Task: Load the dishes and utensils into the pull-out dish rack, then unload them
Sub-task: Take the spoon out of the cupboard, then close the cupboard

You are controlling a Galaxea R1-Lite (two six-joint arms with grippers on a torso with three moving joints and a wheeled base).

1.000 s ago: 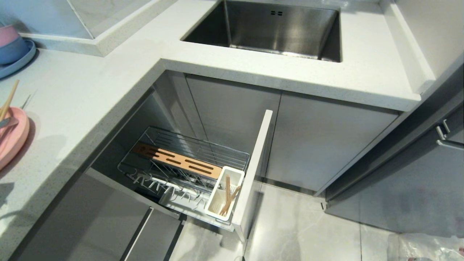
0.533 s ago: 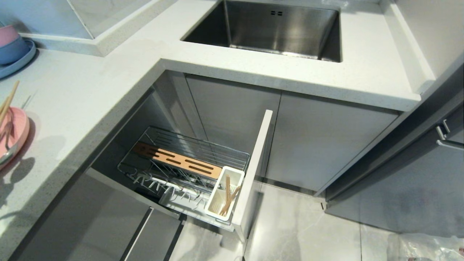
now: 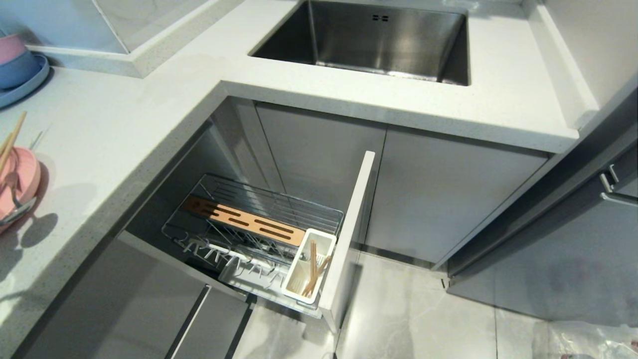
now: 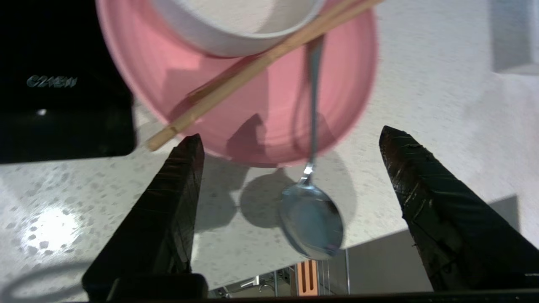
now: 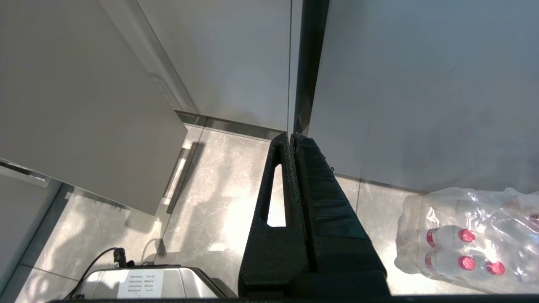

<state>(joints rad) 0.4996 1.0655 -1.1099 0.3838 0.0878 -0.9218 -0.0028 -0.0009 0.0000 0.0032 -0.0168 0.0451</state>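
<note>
I will push the pale front panel (image 3: 351,239), and the whole pull-out dish rack should slide straight in until flush, as its wire frame (image 3: 339,219) runs to the panel.
On the counter at the far left lies the salmon-pink plate (image 3: 22,174) (image 4: 252,113), with the cream-white bowl (image 4: 236,25) on it. A chopstick pair (image 4: 252,69) (image 3: 12,137) rests across both. The spoon (image 4: 312,221) (image 3: 17,212) lies with its handle on the plate and its shiny steel bowl jutting past the rim over the counter. My left gripper (image 4: 289,132) hovers open, its fingers wide on either side of the spoon and touching nothing. The pull-out dish rack (image 3: 239,219) stands open below the counter. Its white utensil cup (image 3: 321,247) holds wooden chopsticks (image 3: 314,274). My right gripper (image 5: 291,135) hangs shut over the floor.
The steel sink (image 3: 374,45) is at the back. A blue plate with stacked pink and blue bowls (image 3: 20,70) sits at the far left corner. The rack's pale front panel (image 3: 351,224) juts into the floor space. A pack of water bottles (image 5: 471,240) lies on the floor.
In the head view the spoon's bowl has come into sight beyond the plate's near rim, throwing a round shadow on the counter. The rack and its contents have not moved.
</note>
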